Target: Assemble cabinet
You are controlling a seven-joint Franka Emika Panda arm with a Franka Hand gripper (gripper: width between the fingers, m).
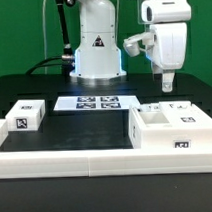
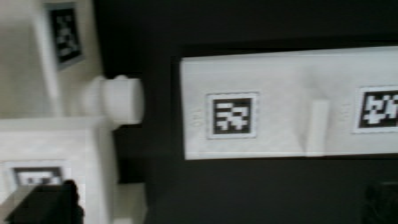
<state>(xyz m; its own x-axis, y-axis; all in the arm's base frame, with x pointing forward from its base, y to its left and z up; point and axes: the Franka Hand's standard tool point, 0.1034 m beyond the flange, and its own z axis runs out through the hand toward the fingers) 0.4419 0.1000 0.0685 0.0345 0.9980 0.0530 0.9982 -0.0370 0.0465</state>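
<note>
The box top still shows an open gap point(image 1: 145, 115) beside its covered half, and I expect the white tagged panel point(image 2: 281, 103) to fill it flush as I push it in.
The cabinet's large white box point(image 1: 171, 128) stands at the exterior view's right, with tagged white pieces lying in and on it. A smaller tagged panel piece point(image 1: 25, 116) lies at the exterior view's left. My gripper point(image 1: 168, 87) hangs above the box, apart from it, open and empty. In the wrist view the gripper point(image 2: 210, 206) has its dark fingertips point(image 2: 43, 204) far apart over the dark table. Beyond them lie a white tagged panel point(image 2: 276, 108) and a white piece with a round knob point(image 2: 118, 97).
The marker board point(image 1: 95, 101) lies flat in the middle, in front of the robot base point(image 1: 97, 49). A long low white rail point(image 1: 66, 156) runs along the front edge of the black table.
</note>
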